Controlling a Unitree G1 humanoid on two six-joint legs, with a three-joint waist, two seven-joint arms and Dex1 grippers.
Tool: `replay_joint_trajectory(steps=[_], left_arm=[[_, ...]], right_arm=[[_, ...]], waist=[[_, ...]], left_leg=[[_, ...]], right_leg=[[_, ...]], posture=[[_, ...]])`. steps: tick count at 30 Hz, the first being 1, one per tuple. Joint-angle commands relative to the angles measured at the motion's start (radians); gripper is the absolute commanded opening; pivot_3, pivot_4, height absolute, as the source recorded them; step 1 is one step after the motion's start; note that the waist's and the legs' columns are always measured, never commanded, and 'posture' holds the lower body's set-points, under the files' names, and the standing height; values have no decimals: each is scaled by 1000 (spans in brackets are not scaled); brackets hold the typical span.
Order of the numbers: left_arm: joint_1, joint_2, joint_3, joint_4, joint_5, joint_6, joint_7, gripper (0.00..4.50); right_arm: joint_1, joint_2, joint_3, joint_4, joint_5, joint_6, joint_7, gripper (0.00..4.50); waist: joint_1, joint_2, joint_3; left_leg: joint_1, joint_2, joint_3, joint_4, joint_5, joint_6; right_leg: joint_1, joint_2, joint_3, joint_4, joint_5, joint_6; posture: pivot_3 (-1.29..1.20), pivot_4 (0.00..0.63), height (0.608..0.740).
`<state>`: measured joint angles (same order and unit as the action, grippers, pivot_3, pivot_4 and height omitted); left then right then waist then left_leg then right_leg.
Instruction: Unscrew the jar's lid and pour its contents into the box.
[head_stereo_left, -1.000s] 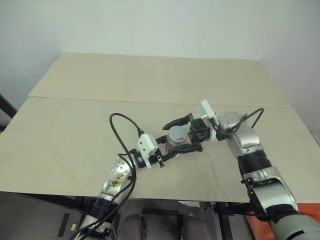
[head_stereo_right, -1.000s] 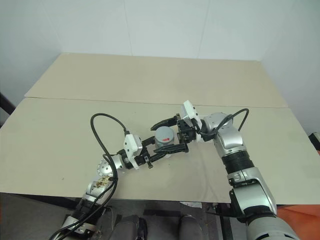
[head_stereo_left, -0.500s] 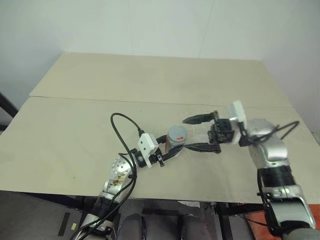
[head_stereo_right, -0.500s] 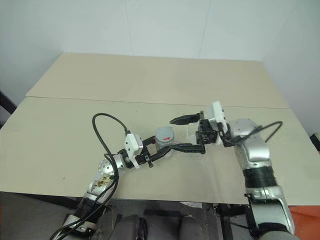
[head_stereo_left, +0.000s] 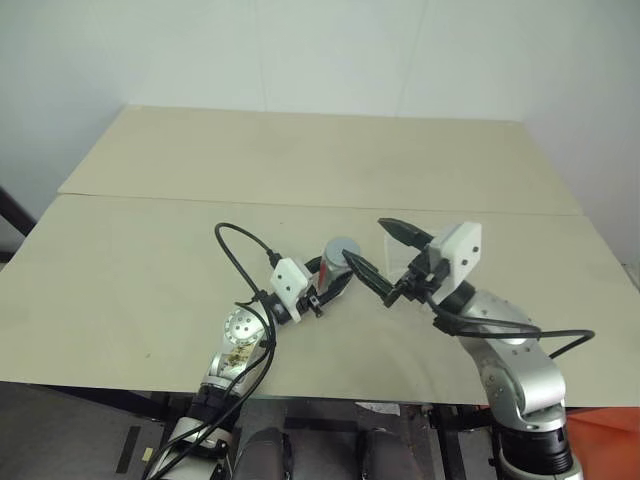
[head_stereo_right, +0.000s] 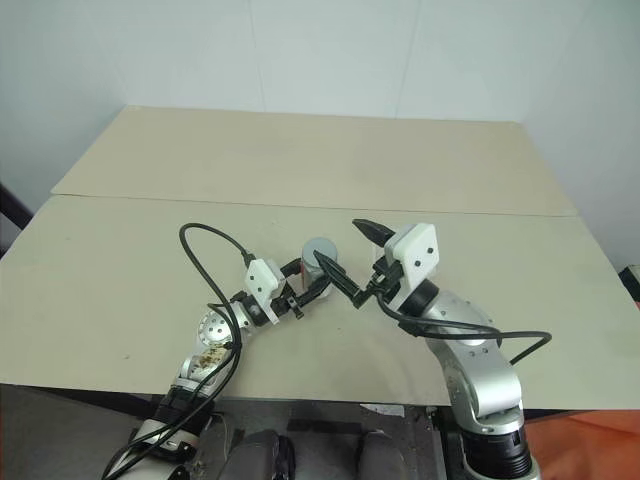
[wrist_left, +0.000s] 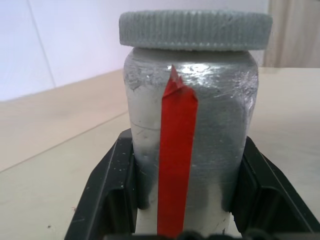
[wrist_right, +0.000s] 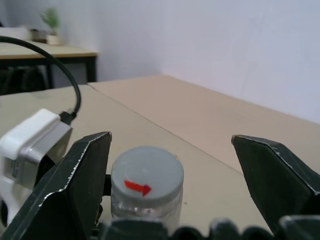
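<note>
The lid (wrist_right: 147, 172) sits level and low over the jar's rim (wrist_right: 146, 202), so the lid should rotate yet stay seated when I turn it.
A silvery-grey jar (wrist_left: 190, 125) with a red strip down its side stands upright, and my left gripper (head_stereo_left: 334, 276) is shut on its body. Its ribbed grey lid (wrist_left: 195, 29) sits on top; in the right wrist view the lid (wrist_right: 146, 172) carries a red arrow. My right gripper (head_stereo_left: 385, 252) is open, just right of the jar and higher than the lid, pointing at it without touching. Its fingers (wrist_right: 75, 175) stand wide to either side of the lid. The clear box (head_stereo_left: 406, 256) shows faintly on the table behind the right gripper. The contents are hidden.
The beige table (head_stereo_left: 300, 160) stretches wide to the back and to both sides, with a seam (head_stereo_left: 200, 201) running across it. A black cable (head_stereo_left: 240, 245) loops up from my left wrist. A white wall stands behind the table.
My right gripper has drawn back from around the jar, swung out to the right, and now faces it from nearer me, still open. My left gripper has nudged the jar slightly farther away.
</note>
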<state>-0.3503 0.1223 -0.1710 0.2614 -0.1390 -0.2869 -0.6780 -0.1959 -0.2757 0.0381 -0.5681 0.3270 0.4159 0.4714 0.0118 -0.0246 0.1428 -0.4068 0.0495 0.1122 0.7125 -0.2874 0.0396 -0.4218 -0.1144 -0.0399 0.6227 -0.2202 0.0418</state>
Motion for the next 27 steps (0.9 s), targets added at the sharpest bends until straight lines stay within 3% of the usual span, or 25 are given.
replay_joint_trajectory(steps=[1,11,27], left_arm=[[-18,-14,-3,-5,1,-40,5,1979],[-22,-25,-9,4,6,-54,6,1979],[-20,-33,-6,5,11,-60,10,1979]], right_arm=[[11,27,56,-49,-40,30,-76,4473],[-24,63,105,9,-96,15,-138,4473],[-46,84,111,58,-71,20,-110,4473]], waist=[[-1,0,0],[-2,0,0],[-2,0,0]], left_leg=[[0,0,0,0,0,0],[0,0,0,0,-1,1],[0,0,0,0,-1,1]], right_leg=[[0,0,0,0,0,0],[0,0,0,-1,0,0],[0,0,0,-1,0,0]], posture=[[0,150,740],[0,150,740],[0,150,740]])
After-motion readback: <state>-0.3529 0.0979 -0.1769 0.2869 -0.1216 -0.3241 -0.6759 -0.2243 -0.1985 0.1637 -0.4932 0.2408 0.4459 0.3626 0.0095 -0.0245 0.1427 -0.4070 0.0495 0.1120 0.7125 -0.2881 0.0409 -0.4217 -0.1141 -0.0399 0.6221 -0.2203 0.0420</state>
